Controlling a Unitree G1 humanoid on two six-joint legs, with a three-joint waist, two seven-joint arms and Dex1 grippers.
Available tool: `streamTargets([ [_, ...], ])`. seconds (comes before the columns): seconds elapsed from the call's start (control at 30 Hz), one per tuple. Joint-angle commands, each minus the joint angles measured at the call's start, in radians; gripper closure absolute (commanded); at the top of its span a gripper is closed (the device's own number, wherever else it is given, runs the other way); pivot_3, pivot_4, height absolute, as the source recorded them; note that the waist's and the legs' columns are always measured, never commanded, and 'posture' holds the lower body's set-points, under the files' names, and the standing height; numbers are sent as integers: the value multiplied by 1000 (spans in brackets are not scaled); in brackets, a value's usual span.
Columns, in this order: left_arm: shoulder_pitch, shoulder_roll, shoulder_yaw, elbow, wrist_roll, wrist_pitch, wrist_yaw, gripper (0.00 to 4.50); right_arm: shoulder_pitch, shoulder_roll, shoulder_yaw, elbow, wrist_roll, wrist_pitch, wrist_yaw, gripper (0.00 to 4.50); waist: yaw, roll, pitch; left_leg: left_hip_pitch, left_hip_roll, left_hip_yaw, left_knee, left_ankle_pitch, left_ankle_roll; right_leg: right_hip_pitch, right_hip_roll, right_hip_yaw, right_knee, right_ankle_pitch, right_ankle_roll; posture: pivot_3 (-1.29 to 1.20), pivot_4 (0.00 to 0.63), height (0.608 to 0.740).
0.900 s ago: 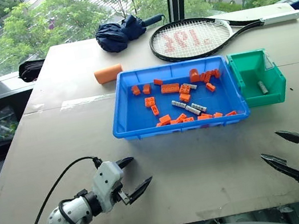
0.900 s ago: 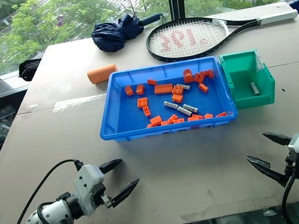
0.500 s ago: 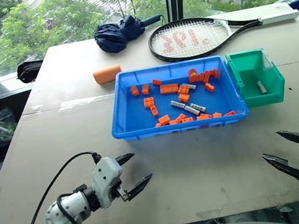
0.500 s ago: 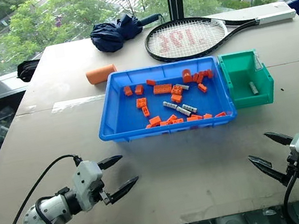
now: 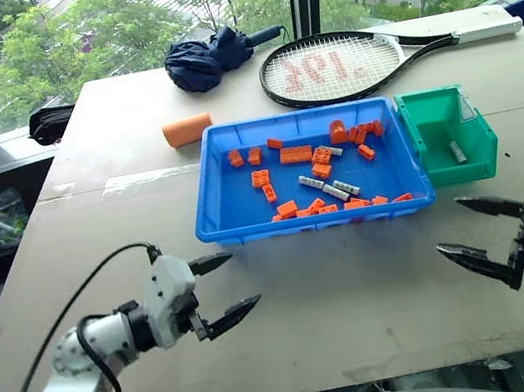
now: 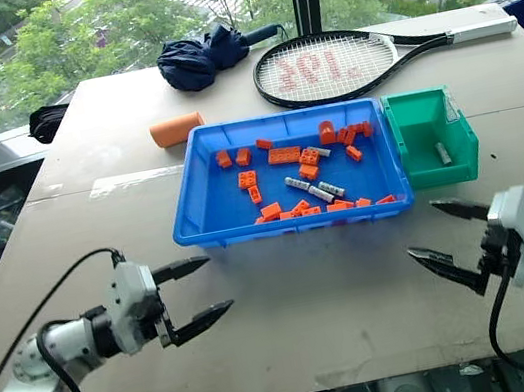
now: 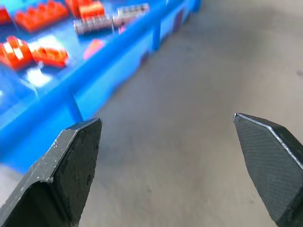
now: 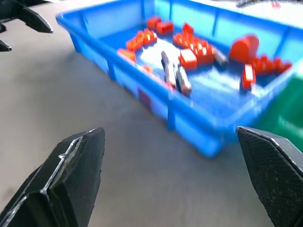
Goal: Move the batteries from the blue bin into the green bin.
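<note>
I keep moving my right gripper toward the front battery point(image 5: 347, 187) nearest the green bin, as it lies clear of orange bricks, and close across the battery's body.
The blue bin point(image 5: 231, 201) sits mid-table and holds orange bricks point(image 5: 298, 154) and four grey batteries point(image 5: 313, 183), lying near its middle. Against its right side stands the green bin point(image 5: 433, 113) with one battery point(image 5: 457, 152) inside. My left gripper point(image 5: 244, 280) is open and empty over bare table, short of the blue bin's front left corner. My right gripper point(image 5: 448, 226) is open and empty just before the bin's front right corner. The right wrist view looks between its fingers point(image 8: 75, 165) at the batteries point(image 8: 166, 66).
Behind the bins lie a tennis racket point(image 5: 341, 65), a folded dark blue umbrella point(image 5: 207, 58) and an orange cylinder point(image 5: 189, 129). A black item point(image 5: 54, 121) sits at the table's far left edge. Bare table point(image 5: 348, 282) stretches between my grippers.
Both grippers have moved forward towards the blue bin's front wall, the right one the most. Both stay open and empty. The bins and their contents have not moved.
</note>
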Motion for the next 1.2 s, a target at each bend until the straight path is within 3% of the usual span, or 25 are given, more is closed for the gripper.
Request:
streamTargets([
  [0.03,-91,65,66,-2,-116,79,-54,0,-153,-52,66,-6,45,149,-67,32,0,0,0,-1,0,0,0,0,0,-1,0,0,0,0,0,0,150,740],
  [0.2,-250,173,88,85,-165,151,-147,0,-475,-131,310,128,-62,361,-80,32,-3,-2,2,-3,0,0,-1,3,-4,-3,0,-1,-2,0,0,0,150,740],
  [0.4,-395,233,60,157,-136,162,-199,0,-782,-33,578,339,-213,473,-84,32,-16,-4,3,-11,0,0,-1,3,-4,-11,0,-1,-4,0,0,0,150,740],
  [0.57,-442,247,50,165,-114,163,-215,0,-890,39,697,478,-326,433,-53,32,-28,-4,4,-19,-1,0,2,3,-5,-18,0,-1,0,0,0,0,150,740],
  [0.87,-448,268,60,144,-101,186,-243,0,-970,115,769,624,-456,346,4,32,-31,-4,4,-19,-1,0,2,3,-5,-19,1,0,1,0,0,0,150,740],
  [0.97,-448,275,63,165,-78,167,-251,0,-985,133,777,647,-483,344,22,734,-31,-4,4,-19,-1,0,2,3,-5,-19,1,-1,1,0,0,0,150,740],
  [1.2,-448,263,61,185,-61,138,-267,0,-991,167,785,672,-526,355,62,4169,-32,-4,4,-19,-1,0,2,3,-5,-19,1,-1,1,0,0,0,150,740],
])
